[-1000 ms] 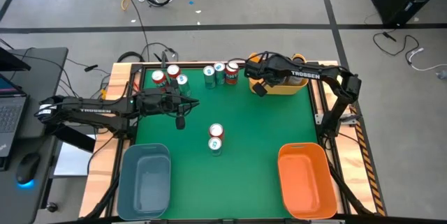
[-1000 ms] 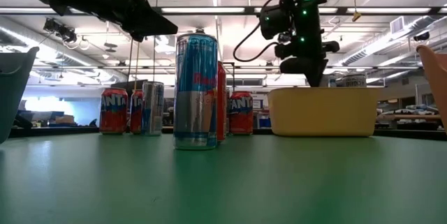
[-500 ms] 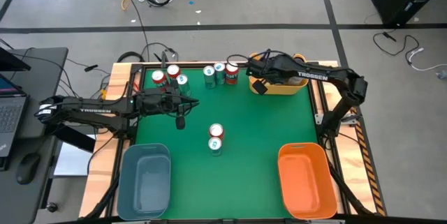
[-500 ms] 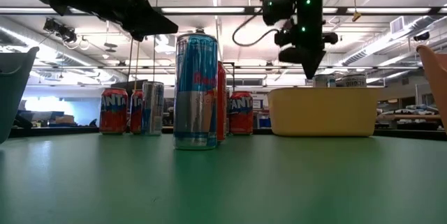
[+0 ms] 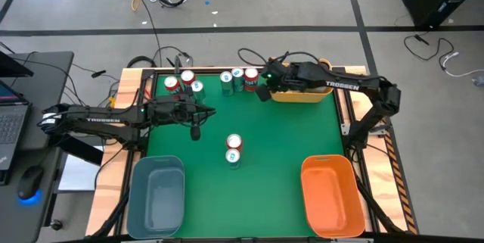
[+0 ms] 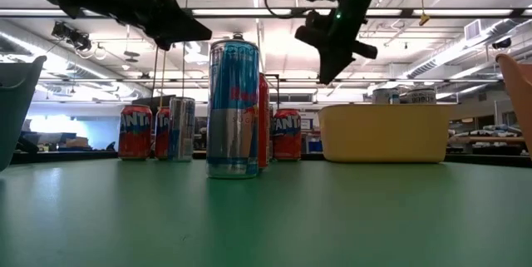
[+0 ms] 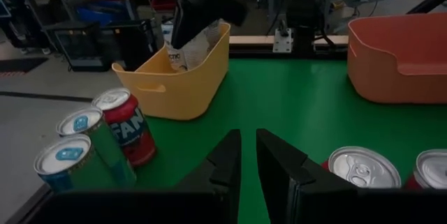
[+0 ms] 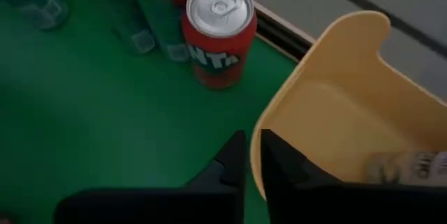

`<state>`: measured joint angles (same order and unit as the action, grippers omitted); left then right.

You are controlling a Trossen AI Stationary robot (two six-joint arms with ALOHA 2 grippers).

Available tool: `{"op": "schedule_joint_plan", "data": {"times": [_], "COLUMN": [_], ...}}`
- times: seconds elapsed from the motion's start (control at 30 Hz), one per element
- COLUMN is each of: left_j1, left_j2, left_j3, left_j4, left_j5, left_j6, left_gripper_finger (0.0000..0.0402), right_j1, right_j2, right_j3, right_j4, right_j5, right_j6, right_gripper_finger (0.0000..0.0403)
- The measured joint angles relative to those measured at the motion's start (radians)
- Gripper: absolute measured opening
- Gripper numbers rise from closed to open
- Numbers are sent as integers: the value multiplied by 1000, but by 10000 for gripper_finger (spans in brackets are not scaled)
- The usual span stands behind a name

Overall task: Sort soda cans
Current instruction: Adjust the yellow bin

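Note:
My right gripper is due to move the yellow bin's end (image 6: pixel 327 133), which is close to a red can at the far edge of the table. Next, my right gripper takes that end's rim (image 8: pixel 273 104) and swings it closer.
Six soda cans stand along the far edge: two red (image 5: pixel 172 84) (image 5: pixel 187 77) and a teal one (image 5: pixel 197 88) at the left, then two teal (image 5: pixel 226 79) (image 5: pixel 237 76) and a red one (image 5: pixel 251 76). At mid-table a red can (image 5: pixel 234 143) stands beside a teal can (image 5: pixel 233 157). Two whitish cans are in the yellow bin (image 5: pixel 306 91). My right gripper (image 5: pixel 262 91) hangs shut and slanting down between the bin's left end and the red can (image 8: pixel 218 28). My left gripper (image 5: pixel 210 112) hovers level and shut, left of centre, holding nothing.
A blue-grey bin (image 5: pixel 157 194) stands at the near left and an orange bin (image 5: pixel 331 194) at the near right. The green mat between them and around the two middle cans is free. Off the table's left side are a laptop and a mouse.
My right gripper has risen and gone from above the yellow bin's left end toward the table's left, to beside the red can at the far edge. It has tipped from pointing straight down to slanting. The cans and bins have stayed where they were.

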<state>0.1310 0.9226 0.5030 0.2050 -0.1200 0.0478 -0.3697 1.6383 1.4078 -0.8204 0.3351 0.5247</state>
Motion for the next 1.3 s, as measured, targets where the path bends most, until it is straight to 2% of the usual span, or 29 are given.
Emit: {"op": "schedule_joint_plan", "data": {"times": [0.23,0.4,0.53,0.87,1.3], "left_j1": [-2,-2,-2,-2,-2], "left_j2": [0,0,0,0,0], "left_j3": [0,0,0,0,0], "left_j4": [-10,-10,-15,-16,-16], "left_j5": [0,6,9,10,11], "left_j6": [0,0,0,-1,-1], "left_gripper_finger": [51,51,51,51,50], "right_j1": [-12,-20,-20,-18,30], "right_j2": [67,113,128,127,108], "right_j3": [0,0,0,0,2], "right_j4": [14,29,23,4,-97], "right_j5": [-3,-3,-3,4,-46], "right_j6": [102,93,84,17,-82], "right_gripper_finger": [117,137,117,9,2]}}
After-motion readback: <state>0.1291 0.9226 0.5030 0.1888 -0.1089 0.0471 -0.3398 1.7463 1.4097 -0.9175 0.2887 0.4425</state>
